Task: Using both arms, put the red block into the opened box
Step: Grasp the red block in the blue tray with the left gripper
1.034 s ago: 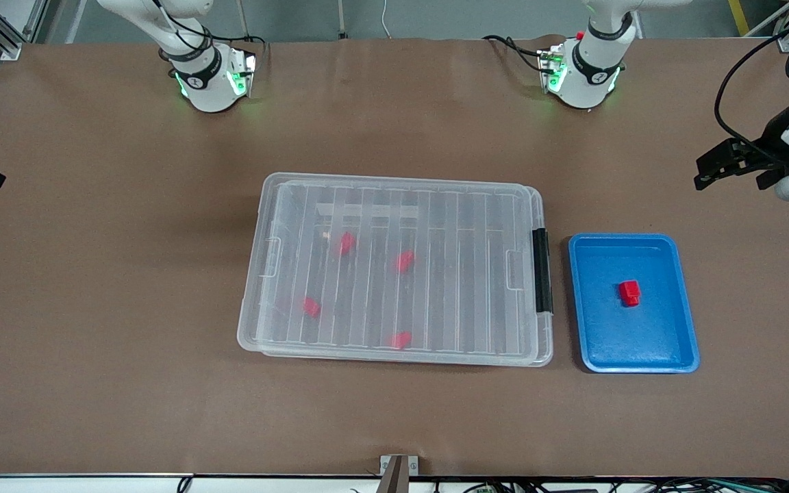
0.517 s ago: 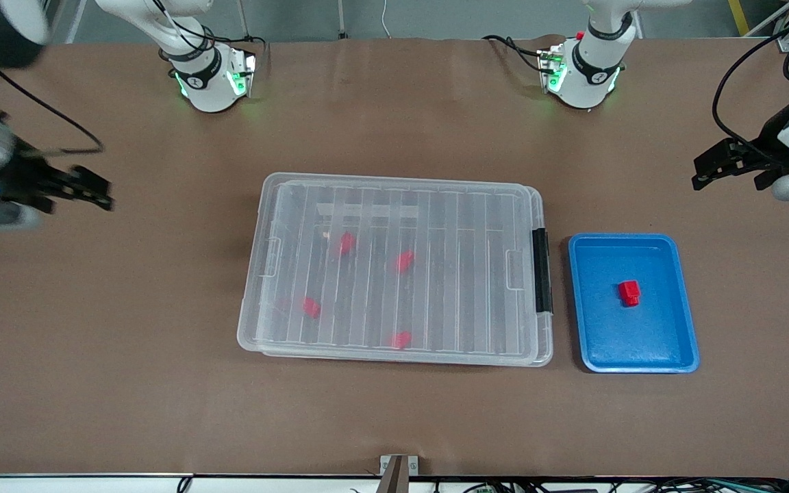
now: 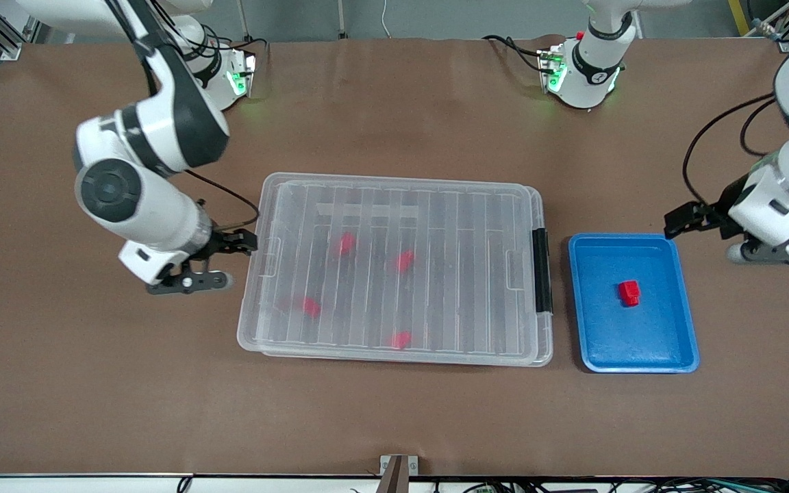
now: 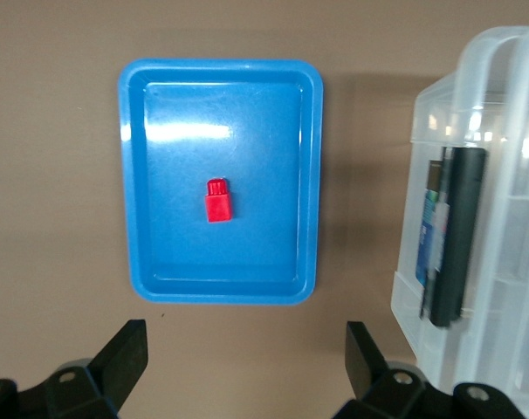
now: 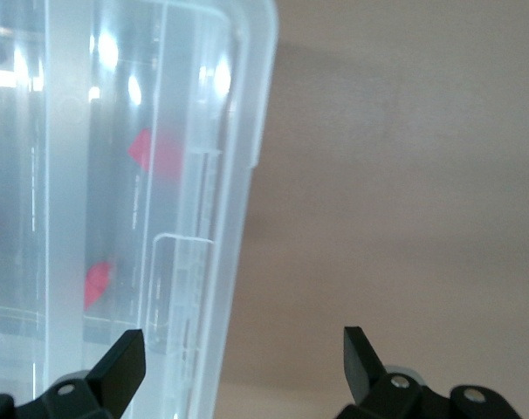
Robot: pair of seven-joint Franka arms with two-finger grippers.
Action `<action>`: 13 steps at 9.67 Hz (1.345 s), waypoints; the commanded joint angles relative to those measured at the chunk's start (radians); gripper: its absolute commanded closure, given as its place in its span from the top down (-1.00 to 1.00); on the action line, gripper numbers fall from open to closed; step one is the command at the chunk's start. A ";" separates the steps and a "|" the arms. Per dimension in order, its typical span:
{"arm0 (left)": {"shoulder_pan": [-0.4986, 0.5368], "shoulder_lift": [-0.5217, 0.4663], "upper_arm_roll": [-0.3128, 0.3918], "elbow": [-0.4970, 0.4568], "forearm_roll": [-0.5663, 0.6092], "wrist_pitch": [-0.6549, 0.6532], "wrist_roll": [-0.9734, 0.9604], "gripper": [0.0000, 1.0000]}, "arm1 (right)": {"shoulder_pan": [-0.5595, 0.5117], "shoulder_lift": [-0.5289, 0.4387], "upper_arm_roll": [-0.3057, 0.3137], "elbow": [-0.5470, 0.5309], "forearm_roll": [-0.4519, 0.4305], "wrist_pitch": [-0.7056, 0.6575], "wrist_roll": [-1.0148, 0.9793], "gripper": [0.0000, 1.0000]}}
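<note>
I expect the ribbed lid (image 3: 392, 267) to slide flat along the box when I pull it, because the box's rim (image 3: 545, 339) shows past the lid beside the black clasp.
The red block (image 3: 629, 292) (image 4: 217, 201) lies in a blue tray (image 3: 634, 237) (image 4: 221, 68) toward the left arm's end of the table. Beside the tray stands the clear box (image 3: 463, 274) (image 4: 509, 175) (image 5: 116, 175), its ribbed lid lying flat on it. Its black clasp (image 3: 540, 270) (image 4: 456, 236) faces the tray. My left gripper (image 3: 703, 233) (image 4: 247, 358) hangs open and empty over bare table, next to the tray's edge farther from the front camera. My right gripper (image 3: 230, 260) (image 5: 244, 362) is open and empty over the box's short edge at the right arm's end.
Several other small red pieces (image 3: 346, 243) (image 5: 155, 153) show through the lid inside the box. Brown table (image 3: 93, 383) spreads wide around the box and tray. A small metal bracket (image 3: 398, 465) sits at the table's edge nearest the front camera.
The right arm has swung in from its end of the table to the box's short edge. The left arm has come in toward the blue tray. Box, tray and block have not moved.
</note>
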 commanded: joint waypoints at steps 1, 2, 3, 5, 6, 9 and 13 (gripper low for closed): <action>0.010 0.091 0.024 -0.073 -0.024 0.079 0.009 1.00 | -0.007 0.026 0.006 0.006 -0.038 0.001 0.013 1.00; 0.010 0.141 0.037 -0.075 -0.024 0.138 0.009 1.00 | 0.005 0.043 0.006 0.004 -0.040 0.011 0.013 1.00; 0.014 0.187 0.047 -0.078 -0.026 0.195 0.000 1.00 | 0.013 0.054 0.006 0.001 -0.051 0.017 0.013 1.00; 0.018 0.272 0.064 -0.104 -0.027 0.312 -0.008 1.00 | 0.027 0.056 0.006 -0.045 -0.064 0.067 0.013 1.00; 0.018 0.295 0.073 -0.144 -0.027 0.387 -0.014 1.00 | 0.026 0.056 0.007 -0.053 -0.078 0.075 0.013 1.00; 0.021 0.381 0.084 -0.187 -0.027 0.528 -0.037 1.00 | 0.009 0.069 0.006 -0.054 -0.117 0.075 -0.001 1.00; 0.019 0.425 0.084 -0.219 -0.027 0.582 -0.051 1.00 | -0.037 0.069 0.006 -0.070 -0.170 0.069 -0.060 1.00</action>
